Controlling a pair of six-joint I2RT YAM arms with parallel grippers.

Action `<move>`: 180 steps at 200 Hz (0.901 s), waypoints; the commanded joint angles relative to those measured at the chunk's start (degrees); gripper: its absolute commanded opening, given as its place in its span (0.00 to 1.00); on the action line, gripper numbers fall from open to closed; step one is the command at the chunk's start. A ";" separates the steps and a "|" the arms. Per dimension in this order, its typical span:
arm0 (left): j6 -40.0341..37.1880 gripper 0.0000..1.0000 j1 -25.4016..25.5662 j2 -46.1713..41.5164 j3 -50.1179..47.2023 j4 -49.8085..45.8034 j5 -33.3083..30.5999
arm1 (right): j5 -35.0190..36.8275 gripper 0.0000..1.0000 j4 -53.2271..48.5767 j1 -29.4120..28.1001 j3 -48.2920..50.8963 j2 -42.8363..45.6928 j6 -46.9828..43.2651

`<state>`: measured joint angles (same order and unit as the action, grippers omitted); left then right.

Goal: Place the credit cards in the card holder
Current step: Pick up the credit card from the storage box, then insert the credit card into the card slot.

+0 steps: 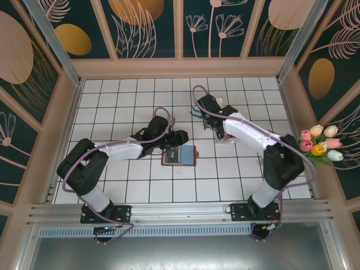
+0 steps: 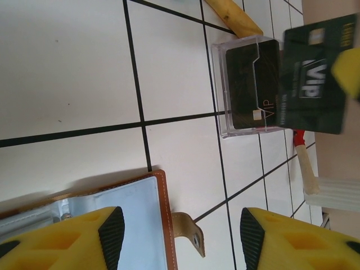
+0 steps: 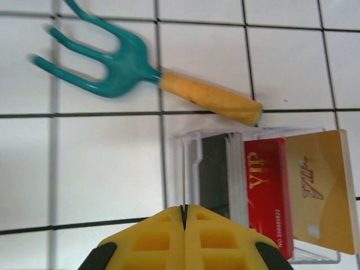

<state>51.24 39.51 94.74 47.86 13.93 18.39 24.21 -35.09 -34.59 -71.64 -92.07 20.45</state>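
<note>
The robot's right gripper should pass the VIP credit card (image 2: 308, 87) to the left gripper and then steady the card holder's clasp edge, because the card holder (image 2: 132, 205) is lying unheld.
The card holder (image 2: 143, 211) lies open on the tiles, brown-edged with a pale inside, its clasp strap (image 2: 188, 233) sticking out; from above the card holder (image 1: 181, 156) is at table centre. My left gripper (image 2: 180, 239) hovers open over its edge, one pad (image 2: 111, 233) above the pocket side. My right gripper (image 3: 183, 209) is shut on a dark VIP credit card (image 2: 314, 73), seen edge-on (image 3: 182, 169) from its own wrist and lifted above the clear box (image 2: 247, 84). Red (image 3: 269, 191) and tan (image 3: 322, 191) credit cards lean in that box beside a stack (image 3: 233, 174).
A garden fork (image 3: 121, 62) with a teal head and yellow handle (image 3: 211, 101) lies just beyond the clear box. Artificial tulips (image 1: 319, 142) hang at the right wall. Both arms reach toward the table centre, with my right gripper (image 1: 216, 127) close to my left gripper (image 1: 179, 138).
</note>
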 commanded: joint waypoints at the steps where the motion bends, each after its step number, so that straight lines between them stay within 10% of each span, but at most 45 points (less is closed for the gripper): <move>1: 0.00 0.61 -1.52 -3.55 0.11 1.06 1.01 | -13.22 0.00 5.69 1.32 2.17 8.95 3.03; 58: 11.88 0.65 -9.30 -8.60 -8.39 26.27 16.95 | -45.79 0.00 25.57 5.85 13.53 19.42 11.84; 180: 19.24 0.35 -9.65 -7.62 -9.86 41.18 23.81 | -61.28 0.00 46.26 6.54 21.44 18.77 24.36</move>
<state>69.49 29.93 87.31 38.79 50.85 40.80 -33.76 5.72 -28.47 -51.53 -72.84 42.19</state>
